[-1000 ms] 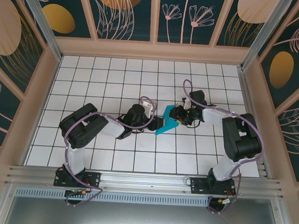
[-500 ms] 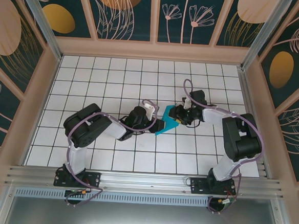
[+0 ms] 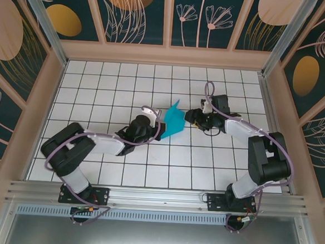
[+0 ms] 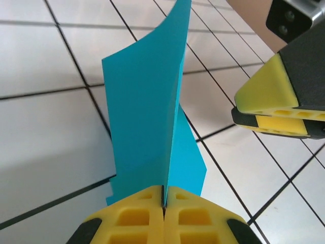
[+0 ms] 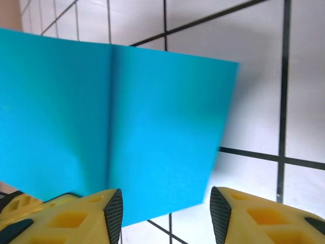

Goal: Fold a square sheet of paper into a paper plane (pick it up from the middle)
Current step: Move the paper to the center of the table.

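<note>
The sheet's halves (image 4: 139, 112) are spreading apart past the pinch of my left gripper. Next, I lower the sheet and hold its fold (image 4: 177, 101) steady with my right gripper before I grasp the sheet again.
The square sheet of paper (image 3: 173, 123) is bright cyan, creased down its middle and held upright above the grid floor. My left gripper (image 3: 158, 130) is shut on its lower edge at the crease. In the left wrist view the yellow fingertips of the left gripper (image 4: 163, 199) press together on the folded paper (image 4: 144, 117). My right gripper (image 3: 189, 117) stands just right of the sheet, and one of its yellow fingers (image 4: 266, 89) shows there. In the right wrist view the right gripper (image 5: 165, 216) is open, with the paper (image 5: 132, 122) just beyond its tips, not pinched.
The white grid-tiled table (image 3: 98, 84) runs to wooden side walls (image 3: 44, 91) and a back ledge (image 3: 167, 55). Both arms meet near the table's middle, their fingers a short way apart.
The left gripper has shut on the sheet and drawn it to the left, a little further back. The right gripper has opened wider, let go and drawn slightly right.
</note>
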Robot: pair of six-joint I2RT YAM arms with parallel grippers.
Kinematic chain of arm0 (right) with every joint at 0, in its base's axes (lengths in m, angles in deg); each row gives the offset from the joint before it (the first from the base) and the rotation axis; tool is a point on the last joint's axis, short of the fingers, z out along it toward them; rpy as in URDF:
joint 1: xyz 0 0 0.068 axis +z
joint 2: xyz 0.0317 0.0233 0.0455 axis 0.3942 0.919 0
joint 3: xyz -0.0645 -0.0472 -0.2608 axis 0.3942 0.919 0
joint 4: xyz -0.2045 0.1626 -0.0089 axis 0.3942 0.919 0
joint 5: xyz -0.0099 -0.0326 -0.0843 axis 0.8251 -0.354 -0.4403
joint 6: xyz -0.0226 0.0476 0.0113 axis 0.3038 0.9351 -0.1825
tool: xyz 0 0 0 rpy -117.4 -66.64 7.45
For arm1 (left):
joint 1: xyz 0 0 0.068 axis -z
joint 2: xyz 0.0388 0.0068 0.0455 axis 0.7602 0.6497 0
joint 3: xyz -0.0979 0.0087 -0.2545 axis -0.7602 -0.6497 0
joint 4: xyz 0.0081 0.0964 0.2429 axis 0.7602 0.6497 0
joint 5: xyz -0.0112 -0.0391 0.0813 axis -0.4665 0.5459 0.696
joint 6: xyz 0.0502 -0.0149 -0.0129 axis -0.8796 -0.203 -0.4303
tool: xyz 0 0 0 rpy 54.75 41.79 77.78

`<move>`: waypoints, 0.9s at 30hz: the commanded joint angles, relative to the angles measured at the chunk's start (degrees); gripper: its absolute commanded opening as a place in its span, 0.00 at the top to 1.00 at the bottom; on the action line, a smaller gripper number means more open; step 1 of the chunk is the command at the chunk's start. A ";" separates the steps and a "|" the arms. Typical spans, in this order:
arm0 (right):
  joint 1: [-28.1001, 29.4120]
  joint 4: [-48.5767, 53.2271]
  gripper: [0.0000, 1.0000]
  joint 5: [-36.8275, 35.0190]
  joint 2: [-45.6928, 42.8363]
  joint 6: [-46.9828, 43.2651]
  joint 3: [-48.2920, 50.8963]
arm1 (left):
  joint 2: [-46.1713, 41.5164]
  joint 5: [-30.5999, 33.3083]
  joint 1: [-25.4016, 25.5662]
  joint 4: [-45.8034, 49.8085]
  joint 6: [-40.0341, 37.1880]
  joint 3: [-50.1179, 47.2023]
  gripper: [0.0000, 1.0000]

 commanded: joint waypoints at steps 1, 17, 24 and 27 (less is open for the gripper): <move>1.17 -3.26 0.48 1.82 -0.80 1.29 -0.25 | -5.52 9.24 0.30 6.25 -0.42 -3.74 0.97; 8.02 -8.48 0.46 -1.07 5.49 1.70 -0.55 | 4.38 -5.69 0.27 5.62 1.58 0.25 0.97; 9.38 -11.09 0.47 -0.44 6.22 2.34 1.57 | 8.70 -11.88 0.32 4.58 5.16 2.25 0.98; 9.39 -11.75 0.48 -0.11 6.58 2.70 2.21 | 10.40 -14.18 0.15 4.47 7.37 3.25 0.98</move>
